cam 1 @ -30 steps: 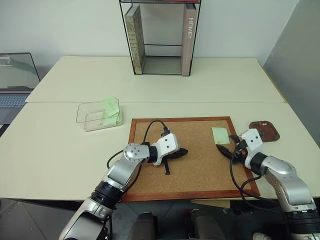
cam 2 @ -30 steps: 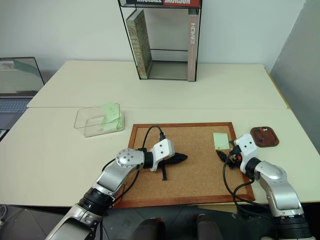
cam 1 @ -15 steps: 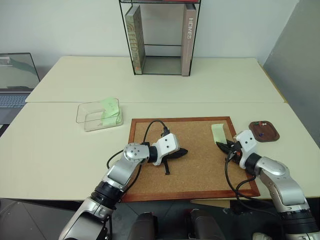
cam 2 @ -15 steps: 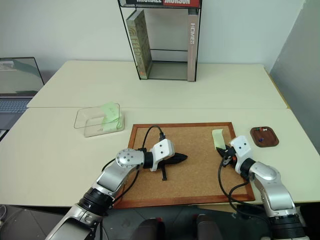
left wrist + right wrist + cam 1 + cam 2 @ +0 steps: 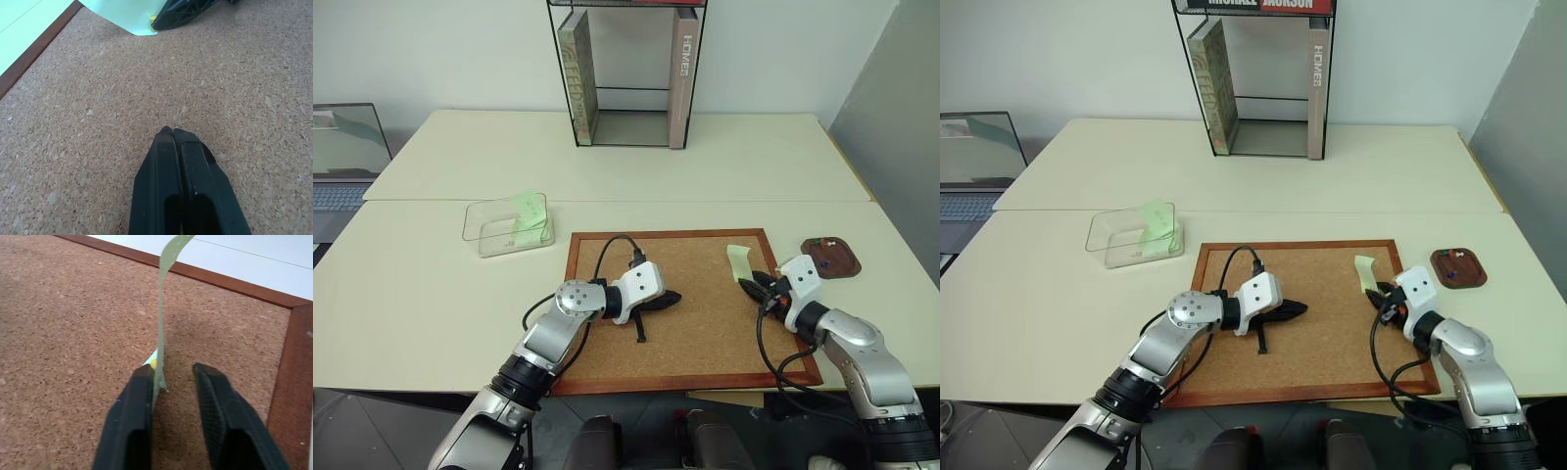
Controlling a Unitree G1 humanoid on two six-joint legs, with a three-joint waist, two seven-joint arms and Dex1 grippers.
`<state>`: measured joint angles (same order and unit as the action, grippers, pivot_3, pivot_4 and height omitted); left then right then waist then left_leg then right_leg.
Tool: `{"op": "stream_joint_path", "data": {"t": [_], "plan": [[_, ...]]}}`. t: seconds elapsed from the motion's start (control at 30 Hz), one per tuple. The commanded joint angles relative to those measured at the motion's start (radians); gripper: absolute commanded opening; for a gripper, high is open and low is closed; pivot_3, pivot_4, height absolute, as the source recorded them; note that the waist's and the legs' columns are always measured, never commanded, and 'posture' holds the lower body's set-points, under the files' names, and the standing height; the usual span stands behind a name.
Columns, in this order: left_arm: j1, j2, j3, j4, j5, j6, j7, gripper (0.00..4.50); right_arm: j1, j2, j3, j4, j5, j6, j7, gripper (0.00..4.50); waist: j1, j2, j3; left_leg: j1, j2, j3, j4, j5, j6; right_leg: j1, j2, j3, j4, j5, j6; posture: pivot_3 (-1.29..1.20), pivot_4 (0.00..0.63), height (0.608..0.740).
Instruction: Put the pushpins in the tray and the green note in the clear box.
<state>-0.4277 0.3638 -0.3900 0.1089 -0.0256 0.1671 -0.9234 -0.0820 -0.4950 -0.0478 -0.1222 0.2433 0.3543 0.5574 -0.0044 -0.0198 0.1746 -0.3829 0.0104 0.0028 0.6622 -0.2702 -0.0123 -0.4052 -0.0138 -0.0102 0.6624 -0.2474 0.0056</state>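
Observation:
I expect the green note [image 5: 739, 261] to come free when I pull out the yellow pushpin [image 5: 153, 364], because the note stands away from the cork except at that pushpin.
On the cork board [image 5: 695, 333] a pale green note [image 5: 738, 262] stands curled up on edge. It is held at its base by a yellow pushpin [image 5: 153, 364]. My right gripper [image 5: 173, 372] is open low on the board, with the note [image 5: 164, 308] rising between its fingers against one of them. My left gripper [image 5: 674, 296] rests shut over the middle of the board, holding nothing. The dark reddish tray [image 5: 847, 264], with several pushpins [image 5: 823, 261] inside, sits on the table right of the board. The clear box [image 5: 489, 233] stands at the left with another green note [image 5: 527, 215] in it.
A black wire book rack [image 5: 626, 69] with books stands at the back centre of the table. A laptop [image 5: 347, 157] sits at the far left. The board's wooden frame [image 5: 666, 235] rises slightly above the tabletop.
The green note, flat on the board a second ago, now stands curled up on edge at my right gripper's fingertips. My left arm has not moved.

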Motion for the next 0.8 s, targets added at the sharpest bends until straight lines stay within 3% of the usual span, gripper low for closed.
{"op": "stream_joint_path", "data": {"t": [0.03,0.13,0.47,0.8], "plan": [[0.028,0.023,-0.034,0.027,0.037,0.020,-0.015,0.00,0.006,-0.016,-0.040,-0.023,-0.019,0.021,-0.040,2.31,0.000,0.000,0.000,0.000,0.000,0.000,0.000,0.000,0.000,0.000,0.000,0.000,0.000,0.000,0.000,0.00,0.150,0.740],[0.026,0.024,-0.033,0.030,0.037,0.019,-0.014,0.00,0.028,-0.021,-0.052,-0.051,-0.020,0.010,-0.045,2.83,0.000,0.000,0.000,0.000,0.000,0.000,0.000,0.000,0.000,0.000,0.000,0.000,0.000,0.000,0.000,0.00,0.150,0.740],[0.024,0.027,-0.030,0.033,0.038,0.015,-0.014,0.00,0.087,0.011,-0.096,-0.222,0.083,-0.095,0.023,2.83,-0.003,0.000,0.000,0.000,0.001,0.000,0.000,0.000,0.000,0.000,0.000,0.000,0.000,0.000,0.000,0.00,0.150,0.740],[0.018,0.028,-0.029,0.043,0.039,0.009,-0.014,0.00,0.137,-0.092,0.040,-0.338,0.082,-0.017,0.150,2.83,-0.001,-0.001,0.000,0.000,0.001,0.000,0.000,0.000,0.000,0.000,0.001,0.000,-0.001,0.000,0.000,0.00,0.150,0.740]]}}
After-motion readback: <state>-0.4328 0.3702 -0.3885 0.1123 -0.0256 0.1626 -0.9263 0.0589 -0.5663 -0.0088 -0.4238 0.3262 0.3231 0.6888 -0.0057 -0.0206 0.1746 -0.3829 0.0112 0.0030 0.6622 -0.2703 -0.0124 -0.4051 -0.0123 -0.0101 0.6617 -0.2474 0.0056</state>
